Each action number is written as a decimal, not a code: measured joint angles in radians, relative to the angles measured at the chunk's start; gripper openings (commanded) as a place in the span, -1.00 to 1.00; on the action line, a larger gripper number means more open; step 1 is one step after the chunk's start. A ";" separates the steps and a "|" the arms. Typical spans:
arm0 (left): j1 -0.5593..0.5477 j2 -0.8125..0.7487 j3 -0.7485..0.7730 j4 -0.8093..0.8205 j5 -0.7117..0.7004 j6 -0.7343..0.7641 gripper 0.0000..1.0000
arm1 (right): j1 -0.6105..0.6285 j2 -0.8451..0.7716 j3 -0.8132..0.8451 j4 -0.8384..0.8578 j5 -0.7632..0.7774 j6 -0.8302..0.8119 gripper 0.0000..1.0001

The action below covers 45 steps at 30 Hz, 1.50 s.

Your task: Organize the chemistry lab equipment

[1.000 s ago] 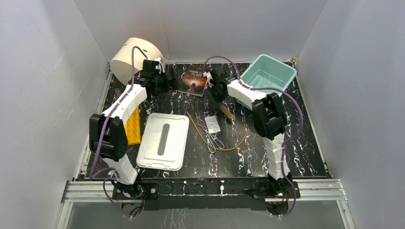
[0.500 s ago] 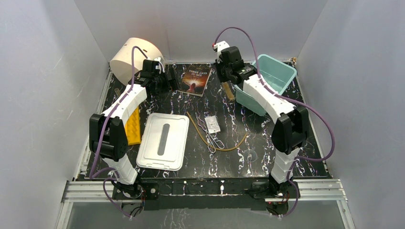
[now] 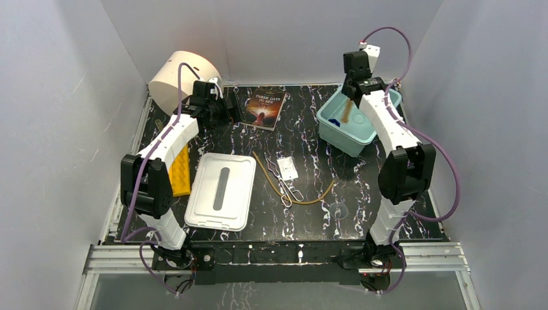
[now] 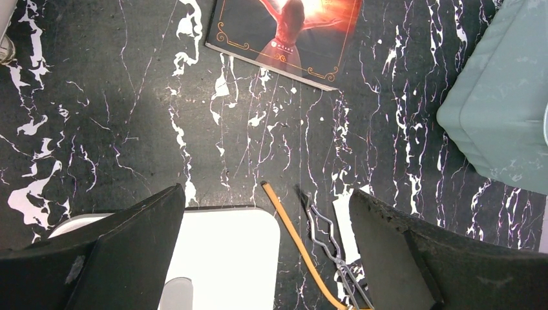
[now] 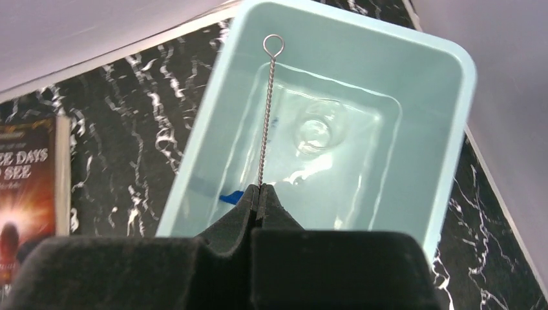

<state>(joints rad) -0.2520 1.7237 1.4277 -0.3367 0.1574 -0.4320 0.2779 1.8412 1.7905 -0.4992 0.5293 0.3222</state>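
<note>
The brown brush [image 3: 347,111] is hanging inside the teal bin's open rim. I should lower it next with my right gripper until the brush's bristles are close to the bin's bottom [image 3: 357,125], and then let go.
My right gripper [image 3: 349,97] hovers over the teal bin [image 3: 378,97], shut on the brown brush [image 3: 347,111], which lies roughly level, bristles toward the front. In the right wrist view the gripper [image 5: 258,188] pinches the brush's twisted wire handle [image 5: 266,110]. A clear blue-ended tube [image 5: 231,196] and a small glass beaker [image 5: 315,132] lie in the bin [image 5: 452,129]. Metal tongs [image 3: 284,181], a white packet [image 3: 287,168] and tan tubing [image 3: 304,197] lie mid-table. My left gripper [image 3: 227,111] is open and empty by the book; the left wrist view [image 4: 265,194] shows tubing [image 4: 291,232] and tongs [image 4: 323,239] below it.
A dark-covered book [image 3: 263,106] lies at the back centre. A big cream cylinder [image 3: 181,81] stands at the back left. A white lid [image 3: 221,190] and a yellow block [image 3: 181,171] lie on the left. A faint clear glass dish [image 3: 338,209] sits near the front.
My right arm lifted the brush off the table centre and carried it right and back, over the teal bin. The left arm has not moved.
</note>
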 measured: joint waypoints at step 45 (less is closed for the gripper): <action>0.000 -0.001 -0.015 0.000 0.000 0.005 0.97 | -0.112 0.442 0.290 -0.201 -0.172 0.356 -0.28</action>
<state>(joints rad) -0.2516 1.7226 1.4128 -0.3370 0.1574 -0.4267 0.1658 2.2833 2.0800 -0.7002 0.3576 0.6781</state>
